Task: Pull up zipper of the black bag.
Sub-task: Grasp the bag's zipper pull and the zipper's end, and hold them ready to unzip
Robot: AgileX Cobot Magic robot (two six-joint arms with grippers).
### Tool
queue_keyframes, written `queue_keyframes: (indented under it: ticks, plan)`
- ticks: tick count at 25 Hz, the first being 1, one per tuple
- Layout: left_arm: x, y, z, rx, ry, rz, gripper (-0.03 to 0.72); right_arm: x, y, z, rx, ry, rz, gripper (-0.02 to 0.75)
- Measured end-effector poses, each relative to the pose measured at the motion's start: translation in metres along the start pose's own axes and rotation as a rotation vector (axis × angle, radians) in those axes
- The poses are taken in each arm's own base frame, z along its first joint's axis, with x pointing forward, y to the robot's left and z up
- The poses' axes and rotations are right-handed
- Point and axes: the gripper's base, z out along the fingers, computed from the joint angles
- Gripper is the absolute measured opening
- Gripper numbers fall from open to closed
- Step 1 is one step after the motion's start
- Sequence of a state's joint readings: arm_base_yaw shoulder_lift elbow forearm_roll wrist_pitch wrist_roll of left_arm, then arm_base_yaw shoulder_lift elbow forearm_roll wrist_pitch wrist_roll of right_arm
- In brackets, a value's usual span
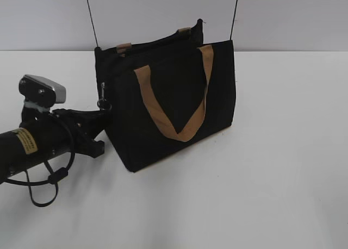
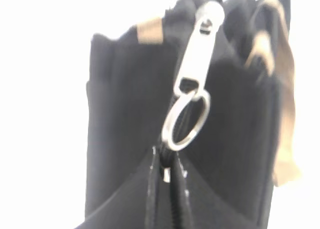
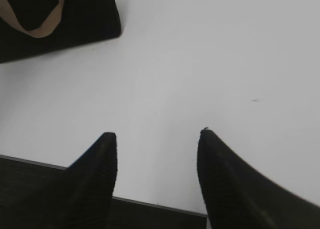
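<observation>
The zipper's hanging end (image 2: 166, 159) is pinched below the pull tab by my left gripper, which should lift and hold it while my right gripper takes the zipper's ring (image 1: 104, 104).
The black bag (image 1: 174, 107) stands upright on the white table, with tan handle loops on its sides. The zipper's silver pull tab (image 1: 102, 95) hangs at the bag's left end. In the left wrist view the pull tab (image 2: 197, 49) and its ring (image 2: 186, 121) hang in front of the bag (image 2: 125, 114). My left gripper (image 2: 167, 171) is shut, its fingertips pinching the black end of the zipper strip just below the ring; in the exterior view the left gripper (image 1: 101, 114) touches the bag's left end. My right gripper (image 3: 157, 139) is open and empty over bare table, with the bag's corner (image 3: 85, 14) at the far left.
Two thin black rods (image 1: 91, 18) (image 1: 236, 12) rise behind the bag. A cable loop (image 1: 49, 178) hangs under my left arm. The table's front edge (image 3: 150, 205) shows just under my right fingers. White table (image 1: 283, 151) spreads right of the bag.
</observation>
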State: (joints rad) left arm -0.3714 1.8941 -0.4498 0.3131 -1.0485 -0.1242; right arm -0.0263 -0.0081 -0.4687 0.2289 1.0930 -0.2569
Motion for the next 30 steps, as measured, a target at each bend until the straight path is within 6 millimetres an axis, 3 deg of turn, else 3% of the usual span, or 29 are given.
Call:
queue_keyframes:
  ticks: [8,13,21,25,30]
  plan:
    - [-0.051,-0.007,-0.040,-0.029,-0.107,0.065,0.020,-0.003,0.004,0.000,-0.045,-0.028,0.027,0.397]
    - [-0.083,-0.013,-0.067,-0.041,-0.158,0.094,0.019,-0.004,0.006,0.000,-0.066,-0.048,0.041,0.358]
    - [-0.107,-0.024,-0.099,-0.007,-0.193,0.073,0.019,-0.006,0.008,0.000,-0.093,-0.054,0.022,0.326]
    - [-0.112,-0.026,-0.103,0.002,-0.198,0.060,0.019,-0.024,0.012,0.007,-0.190,-0.047,0.011,0.325]
    - [-0.125,-0.027,-0.102,0.027,-0.225,0.055,0.019,-0.054,0.013,0.033,-0.324,-0.030,-0.014,0.325]
